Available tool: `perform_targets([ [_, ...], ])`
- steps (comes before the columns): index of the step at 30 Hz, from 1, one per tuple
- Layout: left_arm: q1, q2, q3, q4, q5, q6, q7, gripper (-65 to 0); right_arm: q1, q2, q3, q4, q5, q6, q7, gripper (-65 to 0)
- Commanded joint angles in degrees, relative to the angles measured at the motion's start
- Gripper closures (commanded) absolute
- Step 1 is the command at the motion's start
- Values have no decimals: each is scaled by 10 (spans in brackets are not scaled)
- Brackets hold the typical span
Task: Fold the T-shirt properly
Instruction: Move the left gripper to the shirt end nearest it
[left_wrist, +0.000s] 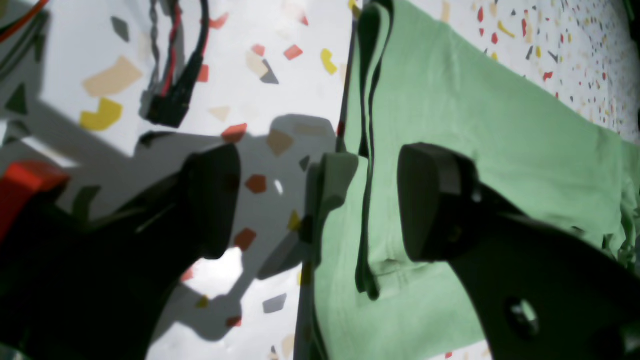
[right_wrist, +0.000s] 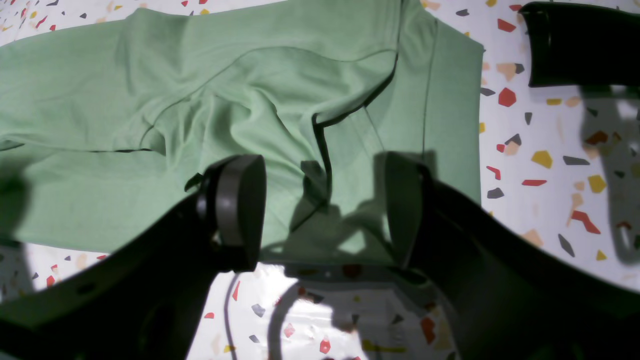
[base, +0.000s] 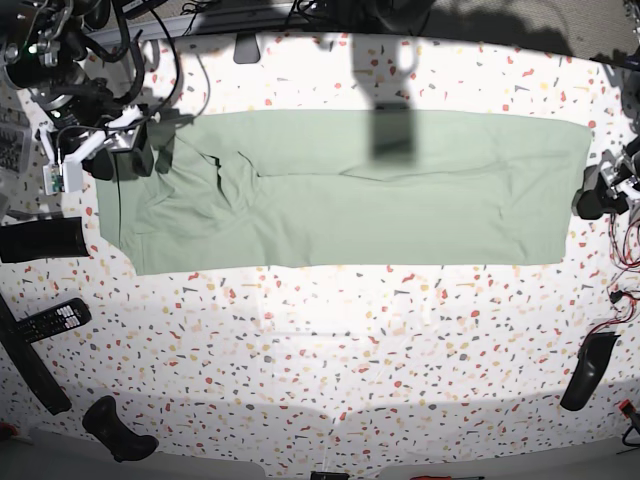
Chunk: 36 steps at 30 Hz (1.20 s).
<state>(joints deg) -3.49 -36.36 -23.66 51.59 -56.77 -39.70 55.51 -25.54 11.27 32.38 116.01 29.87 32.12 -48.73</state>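
Note:
The layered edge (left_wrist: 358, 195) lies between my left gripper's fingers, so the T-shirt's end (base: 548, 192) will fold over, layers together, when I carry it inward.
The T-shirt (base: 350, 190) lies flat as a long pale green strip across the speckled table (base: 330, 350). At its end on the base view's right, my left gripper (left_wrist: 325, 200) is open. One finger is over the cloth, the other over the table, and the layered shirt edge (left_wrist: 367, 150) lies between them. The same gripper (base: 592, 197) sits at the strip's short edge. My right gripper (right_wrist: 322, 215) hangs open over the rumpled, folded end of the T-shirt (right_wrist: 280, 100), by its far hem. In the base view this gripper (base: 140, 160) is at the left end.
A remote control (base: 48, 320) and black objects (base: 40, 240) (base: 118, 430) lie at the table's left. Another black piece (base: 590, 370) and red wires lie at the right. Cables crowd the far edge. A dangling connector (left_wrist: 170, 100) hangs near the left gripper.

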Motion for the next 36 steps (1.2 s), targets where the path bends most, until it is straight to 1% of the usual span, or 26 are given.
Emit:
perform_targets([
  [1, 2, -13, -3, 5, 1, -3, 11, -451, 1, 6, 3, 13, 8, 5, 14, -361],
  [4, 17, -5, -3, 6, -11, -3, 24, -451, 2, 6, 3, 13, 8, 5, 15, -361],
  [6, 28, 5, -3, 6, -24, -3, 18, -451, 3, 6, 3, 14, 8, 5, 16, -361],
  [10, 32, 33, -3, 7, -24, -3, 24, -451, 10, 6, 3, 14, 8, 5, 16, -361],
  [12, 32, 45, -3, 14, -24, -3, 36, -451, 15, 6, 3, 14, 8, 5, 15, -361],
  [14, 32, 53, -3, 26, -26, -3, 62, -451, 19, 6, 3, 14, 8, 5, 15, -361],
  [17, 34, 58, -3, 47, -46, -3, 110, -451, 20, 7, 3, 14, 8, 5, 16, -361],
  [19, 37, 59, -3, 54, -49, -3, 108, -451, 20, 6, 3, 14, 8, 5, 16, -361],
  [24, 37, 59, -3, 54, -48, -3, 81, -451, 20, 6, 3, 14, 8, 5, 16, -361],
  [26, 37, 59, -3, 54, -48, -3, 86, -450, 20, 6, 3, 14, 8, 5, 16, -361],
  [28, 36, 59, -3, 54, -48, -3, 101, -435, 20, 6, 3, 14, 8, 5, 16, -361],
  [30, 37, 61, -3, 54, -48, -3, 101, -375, 20, 6, 3, 14, 8, 5, 16, -361],
  [31, 36, 62, -3, 54, -48, -3, 98, -326, 20, 6, 3, 14, 8, 5, 16, -361],
  [32, 36, 62, -3, 54, -48, -3, 85, -265, 20, 6, 3, 14, 8, 5, 16, -361],
  [35, 35, 54, -3, 54, -48, -3, 25, -40, 20, 7, 3, 14, 8, 5, 16, -361],
  [36, 34, 50, -3, 54, -49, -3, 7, 0, 20, 7, 3, 14, 8, 5, 16, -361],
])
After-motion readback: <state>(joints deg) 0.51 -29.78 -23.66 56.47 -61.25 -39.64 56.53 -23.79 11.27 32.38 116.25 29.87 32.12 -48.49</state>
